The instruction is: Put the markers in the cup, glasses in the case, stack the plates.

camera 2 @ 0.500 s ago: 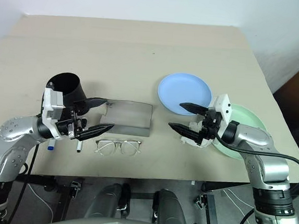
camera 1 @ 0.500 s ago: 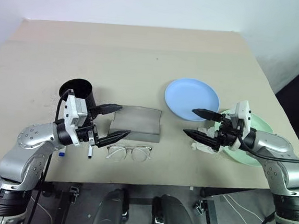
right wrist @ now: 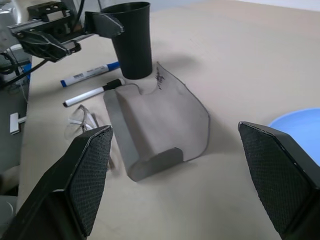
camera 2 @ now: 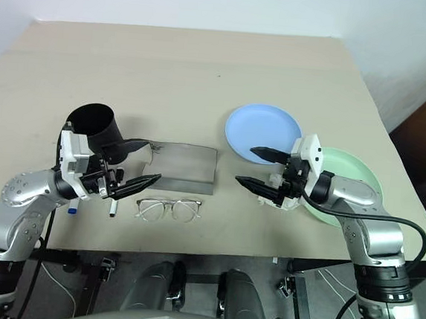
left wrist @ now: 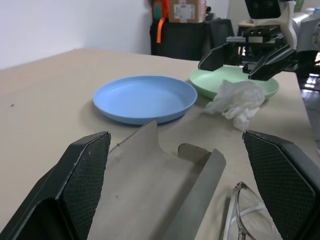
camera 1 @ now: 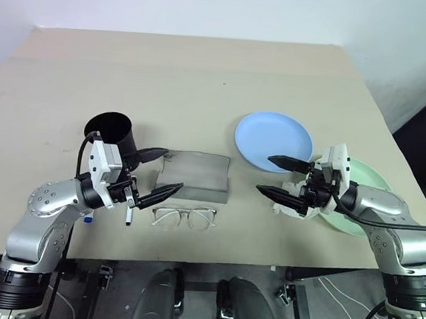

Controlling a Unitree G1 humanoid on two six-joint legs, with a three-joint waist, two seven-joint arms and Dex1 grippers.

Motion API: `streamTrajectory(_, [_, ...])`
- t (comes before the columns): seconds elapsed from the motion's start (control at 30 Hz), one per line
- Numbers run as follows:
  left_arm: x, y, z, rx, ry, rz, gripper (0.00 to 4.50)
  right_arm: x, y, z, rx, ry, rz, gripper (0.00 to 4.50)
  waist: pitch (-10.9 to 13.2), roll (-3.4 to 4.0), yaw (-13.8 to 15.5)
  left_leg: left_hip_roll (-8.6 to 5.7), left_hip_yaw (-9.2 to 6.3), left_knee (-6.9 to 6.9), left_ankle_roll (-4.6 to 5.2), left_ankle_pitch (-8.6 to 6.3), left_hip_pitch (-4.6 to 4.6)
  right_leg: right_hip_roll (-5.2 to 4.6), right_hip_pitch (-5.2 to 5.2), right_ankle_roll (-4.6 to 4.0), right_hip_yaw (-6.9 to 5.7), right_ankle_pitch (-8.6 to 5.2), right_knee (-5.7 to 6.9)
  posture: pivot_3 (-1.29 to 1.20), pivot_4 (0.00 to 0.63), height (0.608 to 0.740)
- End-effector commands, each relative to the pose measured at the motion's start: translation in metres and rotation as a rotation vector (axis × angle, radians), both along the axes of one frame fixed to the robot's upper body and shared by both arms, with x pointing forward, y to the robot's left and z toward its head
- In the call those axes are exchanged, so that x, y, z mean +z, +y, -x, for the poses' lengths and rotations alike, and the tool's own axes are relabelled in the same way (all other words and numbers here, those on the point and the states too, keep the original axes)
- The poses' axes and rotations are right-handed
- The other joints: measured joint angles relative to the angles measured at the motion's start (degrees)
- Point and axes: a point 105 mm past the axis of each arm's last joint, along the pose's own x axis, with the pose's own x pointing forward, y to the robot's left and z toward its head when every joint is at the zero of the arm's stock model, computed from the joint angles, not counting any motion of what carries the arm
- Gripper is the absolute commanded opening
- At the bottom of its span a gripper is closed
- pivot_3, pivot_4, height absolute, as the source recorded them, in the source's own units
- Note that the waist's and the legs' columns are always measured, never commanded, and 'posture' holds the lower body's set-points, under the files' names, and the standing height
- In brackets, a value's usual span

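The green plate (camera 1: 367,174) and the blue plate (camera 1: 273,141) have round rims that look equally wide. The green plate should settle over the blue plate and cover almost all of it when I stack it.
The black cup (camera 1: 109,132) stands at the table's left. Right of it lies the grey case (camera 1: 194,176), open, and the glasses (camera 1: 184,217) rest in front of the case near the table's front edge. Two markers lie near the cup, one blue-capped (right wrist: 90,74) and one black-capped (right wrist: 92,94). The blue plate (camera 1: 273,140) sits right of centre, with the green plate (camera 1: 365,210) beside it, partly under my right arm. My left gripper (camera 1: 170,171) hovers open over the case's left end. My right gripper (camera 1: 265,174) hangs open and empty in front of the blue plate.
A crumpled white wad (left wrist: 235,97) lies by the green plate, under my right gripper. The beige table (camera 1: 205,77) is bare across its far half. Its right edge runs close past the green plate.
Both grippers have drifted slightly to the left and stay open. The things on the table have not moved.
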Motion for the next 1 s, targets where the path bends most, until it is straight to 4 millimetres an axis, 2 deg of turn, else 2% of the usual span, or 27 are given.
streamTrajectory(0.03, [0.004,-0.003,0.000,-0.012,-0.034,0.003,4.43,0.012,-0.007,-0.002,-0.008,-0.062,0.006,4.24,0.00,0.00,0.02,0.00,0.00,0.00,0.00,0.00,0.00,0.00,0.00,0.00,0.00,0.00,0.00,0.00,0.150,0.715])
streamTrajectory(0.33, [-0.008,-0.019,0.004,-0.098,-0.045,-0.068,4.43,0.012,-0.031,0.002,-0.082,-0.008,0.047,4.24,0.00,0.01,0.10,0.00,0.00,-0.01,0.00,-0.01,-0.01,0.00,-0.01,-0.01,0.00,0.00,-0.02,0.00,0.150,0.715])
streamTrajectory(0.47, [-0.008,-0.020,0.003,-0.090,-0.040,-0.048,4.43,0.016,-0.042,0.002,-0.136,0.020,0.071,4.24,0.01,0.02,-0.01,0.00,0.00,-0.02,0.01,0.00,-0.03,0.00,-0.01,0.00,0.00,0.00,-0.05,0.00,0.150,0.715])
streamTrajectory(0.6, [-0.012,-0.020,0.000,-0.079,-0.044,-0.066,4.43,0.011,-0.059,0.000,-0.195,0.080,0.119,4.24,0.01,0.03,0.02,0.00,0.00,-0.02,0.02,0.00,-0.02,0.01,-0.01,0.00,0.00,0.00,-0.05,0.00,0.150,0.715])
streamTrajectory(0.77, [-0.011,-0.024,-0.003,-0.085,-0.045,-0.054,4.43,0.005,-0.079,0.009,-0.246,0.186,0.191,4.24,0.02,0.04,0.27,0.00,0.00,-0.01,0.06,-0.02,-0.08,0.00,-0.01,0.01,-0.01,0.00,-0.11,0.00,0.150,0.715])
streamTrajectory(1.0, [-0.009,-0.029,-0.008,-0.086,-0.061,-0.041,4.43,0.007,-0.102,0.024,-0.290,0.225,0.261,4.24,0.03,0.05,0.09,0.00,0.00,0.00,0.11,-0.04,-0.10,0.04,-0.01,0.04,-0.01,0.00,-0.15,0.00,0.150,0.715])
